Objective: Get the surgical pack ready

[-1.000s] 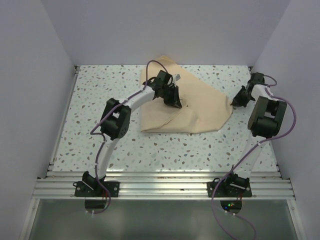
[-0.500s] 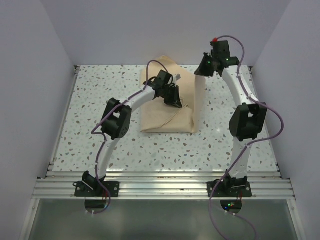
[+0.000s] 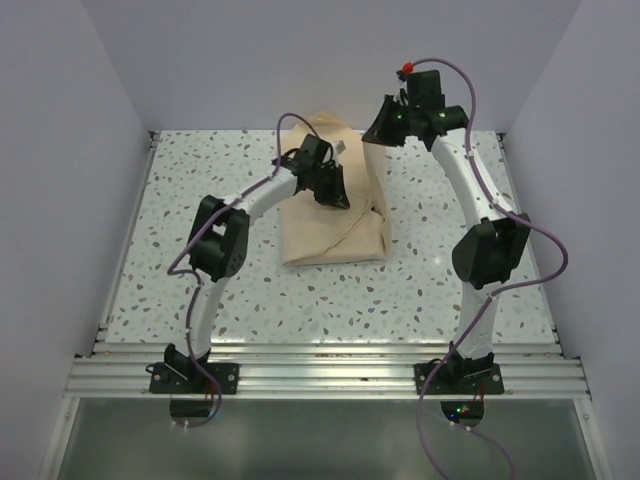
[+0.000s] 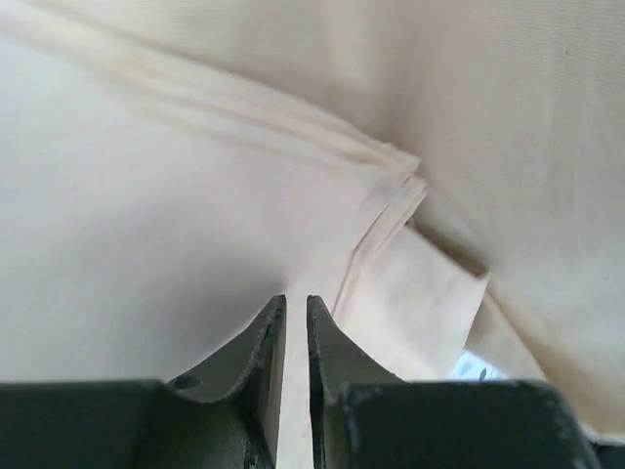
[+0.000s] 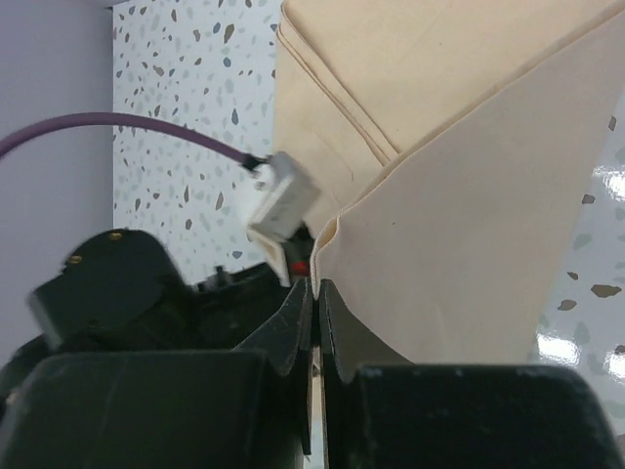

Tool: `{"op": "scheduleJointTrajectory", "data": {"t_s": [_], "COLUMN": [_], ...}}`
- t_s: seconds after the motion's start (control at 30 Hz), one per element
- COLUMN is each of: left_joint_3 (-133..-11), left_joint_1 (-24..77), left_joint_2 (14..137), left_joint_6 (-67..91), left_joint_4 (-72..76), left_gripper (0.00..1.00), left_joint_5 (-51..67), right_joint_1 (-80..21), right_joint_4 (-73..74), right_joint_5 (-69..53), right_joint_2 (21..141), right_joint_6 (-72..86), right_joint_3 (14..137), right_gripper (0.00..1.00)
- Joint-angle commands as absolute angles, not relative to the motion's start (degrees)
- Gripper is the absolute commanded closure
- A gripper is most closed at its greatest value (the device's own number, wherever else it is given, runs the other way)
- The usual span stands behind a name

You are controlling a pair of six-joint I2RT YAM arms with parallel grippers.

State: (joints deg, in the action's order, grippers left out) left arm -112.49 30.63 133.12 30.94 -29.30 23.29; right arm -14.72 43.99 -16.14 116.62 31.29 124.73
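The lifted flap (image 3: 377, 180) hangs smoothly from corner to fold, so my right gripper should keep bringing the flap's corner over the bundle until it meets the bundle's opposite edge (image 3: 283, 208).
The surgical pack shows as a tan cloth bundle (image 3: 330, 235) in the middle of the table; whatever it wraps is hidden. My left gripper (image 3: 335, 195) presses its tips down on top of the bundle, its jaws nearly together with only a slim slit (image 4: 295, 298) and flat cloth (image 4: 146, 225) under them. My right gripper (image 3: 380, 135) hangs high over the bundle's far right side, shut on a corner of the cloth (image 5: 315, 283). The lifted flap (image 5: 469, 225) hangs from that corner down to the bundle's right edge (image 3: 372, 185).
Speckled tabletop (image 3: 200, 170) lies bare on both sides of the bundle. White walls close the table in on the left, back and right. In the right wrist view the left arm's black wrist (image 5: 98, 283) and white plug (image 5: 283, 200) sit just beside the lifted corner.
My right gripper has lifted the cloth's right corner off the table and swung it up and to the left over the bundle. The left gripper has shifted slightly left, still on the bundle.
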Motion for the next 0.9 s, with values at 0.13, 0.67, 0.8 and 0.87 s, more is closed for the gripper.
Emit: {"op": "scheduleJointTrajectory", "data": {"t_s": [0.13,0.67,0.8,0.87], "left_joint_3": [-90.85,-77.69,-79.54,-80.07], "left_joint_1": [18.31,12.65,14.67,15.29], "left_joint_2": [109.18,113.36,114.69,115.13], "left_joint_6": [29.62,30.14,31.20,31.46], "left_joint_4": [-28.74,-26.99,-25.93,-26.01], "left_gripper": [0.80,0.83,0.83,0.83], "left_joint_5": [13.54,15.28,15.82,16.00], "right_joint_1": [-16.70,-28.47,-31.46,-32.60], "right_joint_4": [43.95,42.54,41.84,41.22], "right_joint_5": [-19.60,-17.32,-15.39,-14.33], "right_joint_2": [115.40,122.77,124.80,125.77], "right_joint_6": [29.09,29.44,29.97,30.84], "right_joint_3": [124.80,129.99,131.48,132.10], "right_gripper": [1.00,1.00,1.00,1.00]}}
